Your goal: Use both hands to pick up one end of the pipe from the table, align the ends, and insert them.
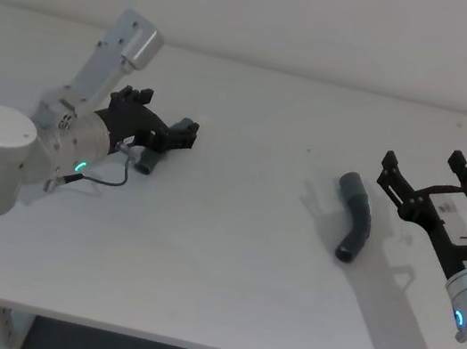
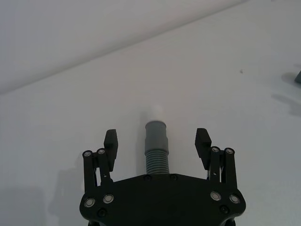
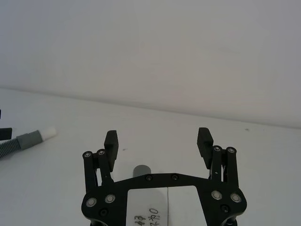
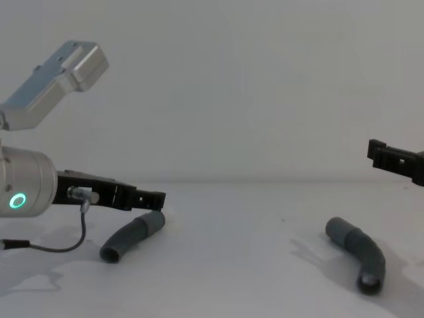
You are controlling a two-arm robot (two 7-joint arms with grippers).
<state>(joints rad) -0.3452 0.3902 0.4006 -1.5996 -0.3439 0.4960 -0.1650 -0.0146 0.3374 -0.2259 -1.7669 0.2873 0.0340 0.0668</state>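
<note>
I expect the pipe's white tip [image 2: 157, 113] to stay in place and come along when I lift the grey cuff [image 2: 156, 135], because the tip sticks straight out of the cuff.
Two dark grey curved pipe pieces lie far apart on the white table [image 1: 227, 264]. The left piece [image 1: 147, 163] [image 4: 132, 235] has a ribbed bend, and its grey cuff [image 2: 156, 135] ends in a white tip [image 2: 155, 112]. My left gripper [image 1: 170, 123] [image 2: 157, 138] is open, with a finger on each side of that cuff and a gap to it on both sides. In the chest view this gripper [image 4: 149, 197] hangs just above the piece's raised end. The right piece [image 1: 355, 216] [image 4: 358, 252] lies bare. My right gripper [image 1: 422, 158] [image 3: 157, 138] is open just beyond it, above one end [image 3: 141, 170].
A thin cable [image 4: 66, 246] loops from the left wrist back to the arm. The table's front edge [image 1: 186, 340] runs close below both arms. A plain pale wall [image 4: 265, 79] stands behind the table.
</note>
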